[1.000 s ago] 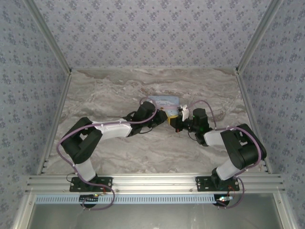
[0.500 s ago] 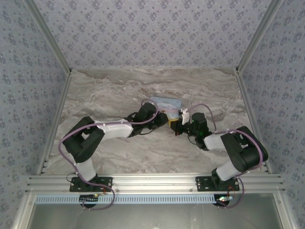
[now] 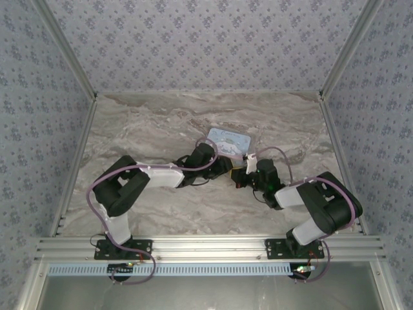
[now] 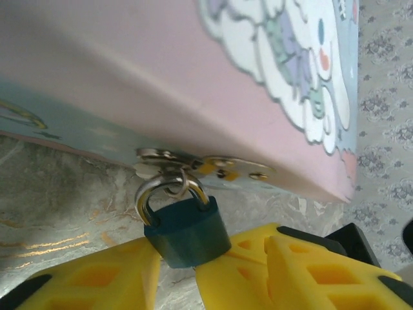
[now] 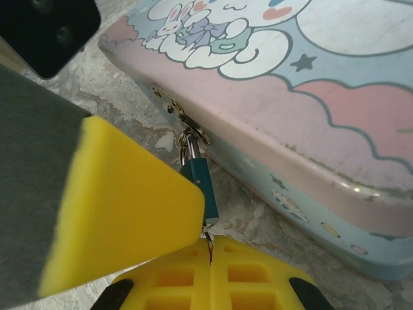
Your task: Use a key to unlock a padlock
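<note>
The padlock's broad side (image 4: 192, 234) is crooked across my left gripper's fingers. My left gripper should move back, come in lower and grip the padlock's flat sides (image 5: 200, 182).
A teal padlock (image 4: 187, 230) hangs by its silvery shackle from the hasp of the pastel cartoon tin (image 4: 129, 77). My left gripper (image 4: 177, 284) stands open, its yellow fingers on either side of the padlock's lower body, which leans on the left-hand finger. In the right wrist view the padlock (image 5: 197, 183) is seen edge-on. The slim dark key (image 5: 208, 234) runs from its underside into my right gripper (image 5: 211, 248), which is shut on it. From above, the left gripper (image 3: 226, 169) and the right gripper (image 3: 242, 174) meet in front of the tin (image 3: 227, 141).
The tin lies flat on the marble table (image 3: 148, 129), towards the back middle. One broad finger (image 5: 122, 206) of the left gripper crowds the padlock's left side in the right wrist view. Patterned walls close in the table on three sides.
My left gripper's jaws have spread apart and no longer clamp the padlock. Both arms have shifted slightly, and more of the tin shows from above. The right gripper still pinches the key.
</note>
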Robot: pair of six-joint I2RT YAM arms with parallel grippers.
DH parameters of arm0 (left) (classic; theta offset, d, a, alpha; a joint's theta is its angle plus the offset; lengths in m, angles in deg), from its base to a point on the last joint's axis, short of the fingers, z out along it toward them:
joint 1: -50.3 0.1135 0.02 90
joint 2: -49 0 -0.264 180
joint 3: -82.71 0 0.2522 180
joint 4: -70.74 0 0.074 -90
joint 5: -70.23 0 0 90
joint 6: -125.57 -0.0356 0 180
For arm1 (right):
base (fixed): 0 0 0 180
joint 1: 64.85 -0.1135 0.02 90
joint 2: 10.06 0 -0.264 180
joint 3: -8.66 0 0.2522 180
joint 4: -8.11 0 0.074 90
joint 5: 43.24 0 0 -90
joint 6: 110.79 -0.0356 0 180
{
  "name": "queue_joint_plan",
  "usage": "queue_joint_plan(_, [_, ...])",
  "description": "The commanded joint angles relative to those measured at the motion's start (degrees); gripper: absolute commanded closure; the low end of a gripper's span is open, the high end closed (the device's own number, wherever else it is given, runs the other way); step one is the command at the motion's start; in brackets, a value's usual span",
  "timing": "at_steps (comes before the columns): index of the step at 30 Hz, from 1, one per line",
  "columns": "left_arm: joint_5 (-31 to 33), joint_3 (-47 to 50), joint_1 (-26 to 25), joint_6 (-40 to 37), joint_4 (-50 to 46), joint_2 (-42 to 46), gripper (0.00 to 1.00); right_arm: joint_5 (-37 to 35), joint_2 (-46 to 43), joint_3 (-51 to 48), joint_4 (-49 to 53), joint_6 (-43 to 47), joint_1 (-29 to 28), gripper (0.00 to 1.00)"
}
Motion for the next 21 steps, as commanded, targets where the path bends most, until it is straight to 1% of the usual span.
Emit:
queue_joint_plan(1, [-0.2, 1.2, 0.0, -2.3, 1.7, 4.5, 0.46, -1.4, 0.4, -0.7, -0.5, -3.3, -0.5, 1.0])
queue_joint_plan(4, [1.1, 2.9, 0.2, -4.1, -0.2, 8.4, 0.39, -1.2, -0.3, -0.5, 1.5, -4.9, -0.8, 1.0])
queue_joint_plan(7, [2.6, 5.6, 0.7, -5.9, 0.2, 12.6, 0.32, -1.4, -1.1, -0.5, 2.9, -6.4, -1.3, 1.0])
queue_joint_plan(11, [5.0, 8.9, 1.9, -9.0, 2.9, 17.8, 0.28, -2.1, -1.4, -0.7, 3.4, -8.1, -2.1, 1.0])
queue_joint_plan(16, [9.9, 13.6, 2.8, -13.3, 9.8, 23.7, 0.24, -2.7, -2.0, -0.7, 3.4, -10.9, -3.1, 1.0])
queue_joint_plan(17, [10.5, 14.1, 2.9, -13.4, 9.6, 24.5, 0.23, -3.0, -2.3, -0.7, 3.5, -11.3, -3.3, 1.0])
queue_joint_plan(19, [10.6, 14.3, 3.3, -13.1, 6.2, 25.8, 0.23, -3.5, -3.0, -0.5, 4.2, -11.9, -3.9, 1.0])
queue_joint_plan(21, [10.1, 15.2, 3.7, -10.8, 4.0, 26.2, 0.22, -4.1, -3.9, -0.1, 5.7, -13.9, -4.4, 1.0])
